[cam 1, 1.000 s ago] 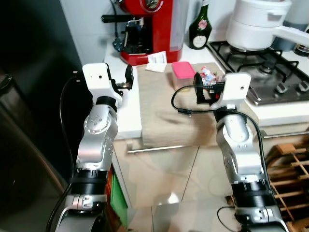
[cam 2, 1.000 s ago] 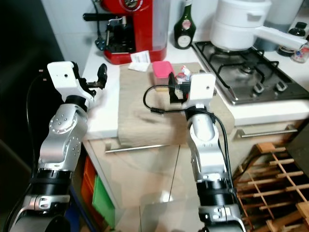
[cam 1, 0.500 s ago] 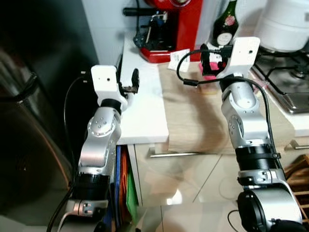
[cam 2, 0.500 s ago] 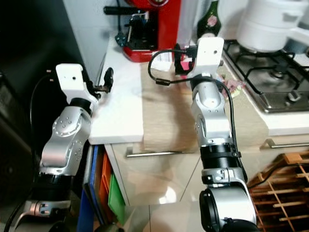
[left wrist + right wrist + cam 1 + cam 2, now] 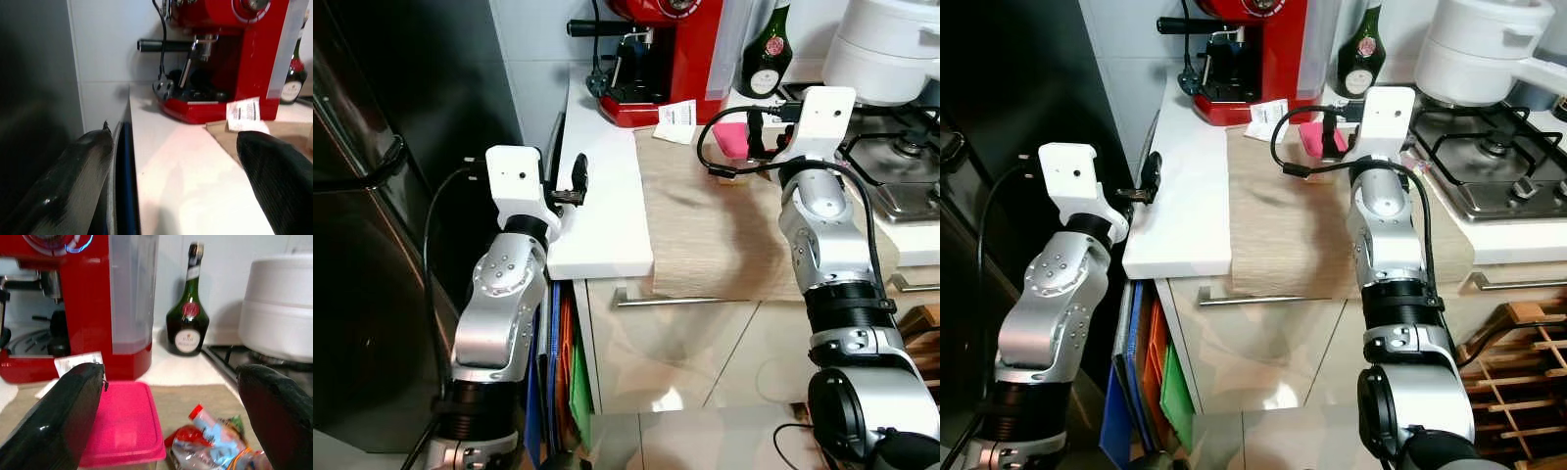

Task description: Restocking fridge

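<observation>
My gripper will carry the pink lid, and it should stay shut and move along level, because the pink lid's rim [image 5: 124, 459] reaches evenly over the clear container.
A dark fridge [image 5: 372, 255] with a curved handle [image 5: 374, 168] stands to the left of the counter. A pink lidded container [image 5: 124, 423] sits on the beige mat [image 5: 734, 225], with a colourful snack bag [image 5: 215, 445] beside it. My right gripper [image 5: 171, 421] hovers just in front of the pink container [image 5: 732, 137], open, with nothing between its fingers. My left gripper [image 5: 176, 166] is open and empty above the left edge of the white counter [image 5: 602, 215], close to the fridge's side.
A red coffee machine [image 5: 666, 59], a paper slip [image 5: 677, 113], a green bottle [image 5: 766, 54] and a white pot [image 5: 891, 54] on the hob [image 5: 901, 166] line the back. Coloured boards [image 5: 563, 362] stand beside the cabinet. A wooden rack [image 5: 1518, 352] is at lower right.
The whole view has swung left and come closer, so the fridge shows more. Both arms stay raised over the counter with open grippers.
</observation>
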You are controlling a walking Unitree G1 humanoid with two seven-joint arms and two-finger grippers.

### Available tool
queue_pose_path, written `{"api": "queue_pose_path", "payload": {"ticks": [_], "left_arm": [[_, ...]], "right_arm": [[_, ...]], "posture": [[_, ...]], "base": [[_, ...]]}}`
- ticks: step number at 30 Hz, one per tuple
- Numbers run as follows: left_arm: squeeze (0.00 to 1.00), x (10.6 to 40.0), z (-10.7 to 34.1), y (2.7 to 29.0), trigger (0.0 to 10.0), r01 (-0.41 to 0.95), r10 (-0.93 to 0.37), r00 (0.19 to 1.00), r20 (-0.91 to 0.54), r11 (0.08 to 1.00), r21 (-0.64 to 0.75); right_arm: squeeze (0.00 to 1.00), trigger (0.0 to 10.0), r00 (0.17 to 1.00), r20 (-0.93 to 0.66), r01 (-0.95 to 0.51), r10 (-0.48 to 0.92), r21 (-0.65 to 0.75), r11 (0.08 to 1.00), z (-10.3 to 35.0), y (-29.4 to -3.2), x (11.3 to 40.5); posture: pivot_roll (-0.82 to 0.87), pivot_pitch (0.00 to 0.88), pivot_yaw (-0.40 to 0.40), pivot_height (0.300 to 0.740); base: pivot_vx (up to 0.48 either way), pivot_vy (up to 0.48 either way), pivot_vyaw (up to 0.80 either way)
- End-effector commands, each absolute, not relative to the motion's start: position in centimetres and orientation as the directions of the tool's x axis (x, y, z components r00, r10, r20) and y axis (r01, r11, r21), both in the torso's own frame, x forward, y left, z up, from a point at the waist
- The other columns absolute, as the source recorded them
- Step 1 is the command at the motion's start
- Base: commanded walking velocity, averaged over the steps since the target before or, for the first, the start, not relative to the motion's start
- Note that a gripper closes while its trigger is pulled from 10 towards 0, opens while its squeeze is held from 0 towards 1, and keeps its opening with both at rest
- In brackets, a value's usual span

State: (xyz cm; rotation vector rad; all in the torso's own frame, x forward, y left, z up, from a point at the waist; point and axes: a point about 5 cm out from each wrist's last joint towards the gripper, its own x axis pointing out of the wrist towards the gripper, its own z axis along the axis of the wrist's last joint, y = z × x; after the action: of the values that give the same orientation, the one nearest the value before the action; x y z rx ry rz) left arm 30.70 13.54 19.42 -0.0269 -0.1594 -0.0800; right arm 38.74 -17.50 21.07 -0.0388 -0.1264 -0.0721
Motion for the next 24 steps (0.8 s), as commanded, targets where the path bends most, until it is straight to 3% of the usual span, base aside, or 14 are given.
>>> {"api": "queue_pose_path", "payload": {"ticks": [1, 15, 24], "left_arm": [[0.0, 30.4, 19.5, 14.1, 10.0, 0.057, -0.055, 0.987, 0.15, 0.998, -0.01], [0.0, 28.6, 19.4, 14.5, 10.0, 0.027, -0.025, 0.993, 0.118, 1.0, -0.01], [0.0, 28.2, 19.2, 14.7, 10.0, 0.015, -0.013, 0.995, 0.103, 1.0, -0.015]], "right_arm": [[0.0, 10.0, 0.988, 0.145, 0.06, -0.059, -0.006, 0.998, 22.0, -17.6, 39.2], [0.0, 10.0, 0.995, 0.101, -0.002, 0.004, -0.023, 1.0, 22.3, -16.1, 40.8], [0.0, 10.0, 0.995, 0.093, 0.04, -0.039, -0.008, 0.999, 22.0, -16.0, 41.0]], "posture": [[0.09, 0.018, 0.025, 0.74], [0.12, 0.051, -0.004, 0.74], [0.12, 0.066, -0.017, 0.74]], "base": [[0.0, 0.0, 0.0], [0.0, 0.0, 0.0], [0.0, 0.0, 0.0]]}}
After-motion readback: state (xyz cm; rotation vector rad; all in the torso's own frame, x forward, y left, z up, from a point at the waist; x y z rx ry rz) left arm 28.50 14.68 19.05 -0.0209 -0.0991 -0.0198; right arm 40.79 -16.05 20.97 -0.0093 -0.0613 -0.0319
